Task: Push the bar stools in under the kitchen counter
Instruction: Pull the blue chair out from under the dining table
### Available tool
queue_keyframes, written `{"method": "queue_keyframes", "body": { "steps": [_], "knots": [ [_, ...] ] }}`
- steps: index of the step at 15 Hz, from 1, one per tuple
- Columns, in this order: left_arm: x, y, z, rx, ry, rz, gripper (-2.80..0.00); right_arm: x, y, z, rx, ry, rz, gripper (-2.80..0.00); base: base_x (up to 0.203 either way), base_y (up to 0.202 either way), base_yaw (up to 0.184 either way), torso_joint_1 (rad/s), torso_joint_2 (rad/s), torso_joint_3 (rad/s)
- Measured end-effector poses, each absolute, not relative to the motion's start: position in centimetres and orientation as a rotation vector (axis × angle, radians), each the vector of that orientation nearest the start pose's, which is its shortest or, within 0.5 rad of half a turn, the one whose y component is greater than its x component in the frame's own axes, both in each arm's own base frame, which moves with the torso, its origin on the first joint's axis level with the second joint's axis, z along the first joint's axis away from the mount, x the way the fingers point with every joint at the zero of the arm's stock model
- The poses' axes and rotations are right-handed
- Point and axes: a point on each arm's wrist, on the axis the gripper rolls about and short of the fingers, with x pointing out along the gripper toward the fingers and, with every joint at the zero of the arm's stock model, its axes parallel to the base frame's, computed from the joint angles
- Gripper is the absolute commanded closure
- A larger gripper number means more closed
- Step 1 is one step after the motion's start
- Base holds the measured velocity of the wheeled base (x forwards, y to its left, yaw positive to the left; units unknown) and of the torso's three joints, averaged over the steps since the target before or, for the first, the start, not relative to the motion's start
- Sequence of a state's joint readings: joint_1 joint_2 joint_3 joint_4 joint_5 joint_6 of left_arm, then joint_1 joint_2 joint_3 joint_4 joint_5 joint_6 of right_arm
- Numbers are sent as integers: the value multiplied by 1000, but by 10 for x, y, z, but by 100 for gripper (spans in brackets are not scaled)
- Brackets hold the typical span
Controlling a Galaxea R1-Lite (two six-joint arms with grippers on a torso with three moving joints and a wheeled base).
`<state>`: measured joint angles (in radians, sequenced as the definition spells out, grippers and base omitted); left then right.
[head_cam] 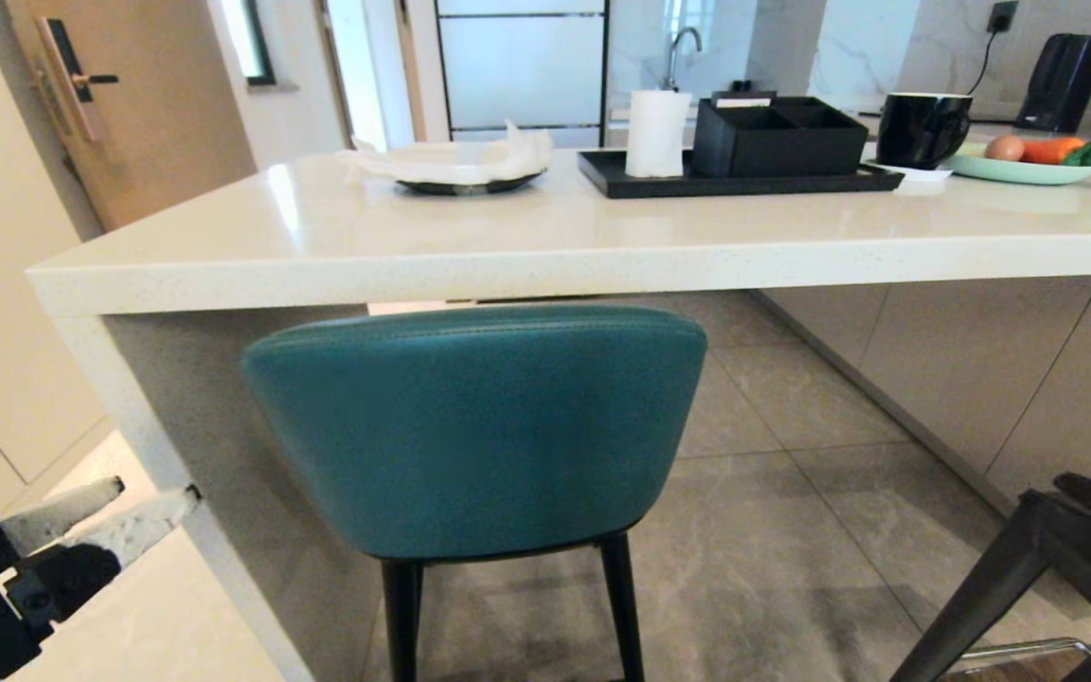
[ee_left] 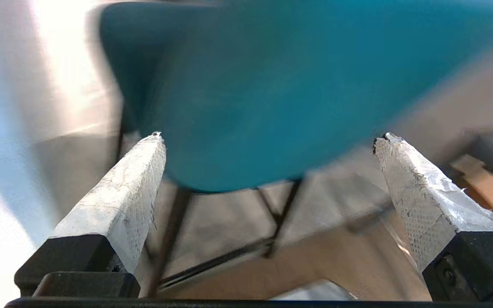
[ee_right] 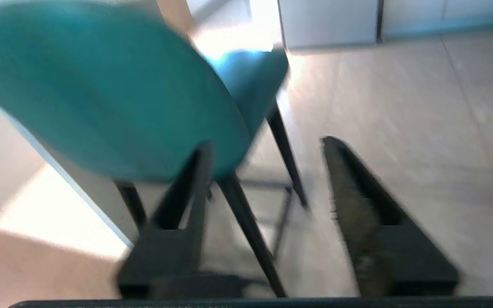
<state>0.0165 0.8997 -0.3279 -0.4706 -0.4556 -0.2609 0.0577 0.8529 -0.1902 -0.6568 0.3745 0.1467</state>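
Note:
The teal bar stool (head_cam: 479,438) should slide back from the counter and stay upright when I pull it, because its straight black legs (head_cam: 623,602) stand on flat grey tile.
The teal bar stool (head_cam: 479,426) stands with its rounded back just below the front edge of the off-white kitchen counter (head_cam: 602,260). Its seat (ee_right: 248,77) and black legs (ee_right: 246,222) reach under the slab. A second, dark grey bar stool (head_cam: 1076,540) shows only partly at the lower right. My left gripper (head_cam: 157,490) hangs open at the lower left, beside the counter's end panel and apart from the teal back (ee_left: 272,77); its taped fingers (ee_left: 135,188) hold nothing. My right gripper's fingertips show at the lower right edge of the head view; its black fingers are open, apart from the teal stool (ee_right: 101,94), and hold nothing.
On the counter are a plate with white paper (head_cam: 456,166), a black tray (head_cam: 635,185) with a paper roll and organiser, a black mug (head_cam: 922,128) and a green plate of vegetables (head_cam: 1028,166). Grey panels (head_cam: 981,369) close the counter's underside on the right. A door (head_cam: 129,104) is at the far left.

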Motion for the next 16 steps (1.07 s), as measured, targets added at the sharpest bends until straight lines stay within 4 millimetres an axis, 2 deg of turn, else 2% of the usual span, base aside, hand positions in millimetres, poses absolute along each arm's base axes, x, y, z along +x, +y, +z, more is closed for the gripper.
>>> {"method": "queue_keyframes", "body": {
  "steps": [3, 6, 8, 15, 16],
  "knots": [
    [106, -3, 186, -298, 187, -368, -280, 81, 13, 163, 116, 92, 435, 0, 0, 0, 0, 0, 0, 0],
    [104, -4, 183, -338, 205, -407, -280, 81, 13, 161, 117, 101, 434, 0, 0, 0, 0, 0, 0, 0],
    [105, -4, 188, -380, 200, -414, -280, 82, 13, 158, 120, 117, 433, 0, 0, 0, 0, 0, 0, 0],
    [115, -2, 176, -390, 269, -383, -280, 107, 14, 162, 114, 146, 427, 0, 0, 0, 0, 0, 0, 0],
    [116, -2, 176, -395, 273, -385, 0, 113, 14, 162, 108, 141, 414, 0, 0, 0, 0, 0, 0, 0]
  ]
}}
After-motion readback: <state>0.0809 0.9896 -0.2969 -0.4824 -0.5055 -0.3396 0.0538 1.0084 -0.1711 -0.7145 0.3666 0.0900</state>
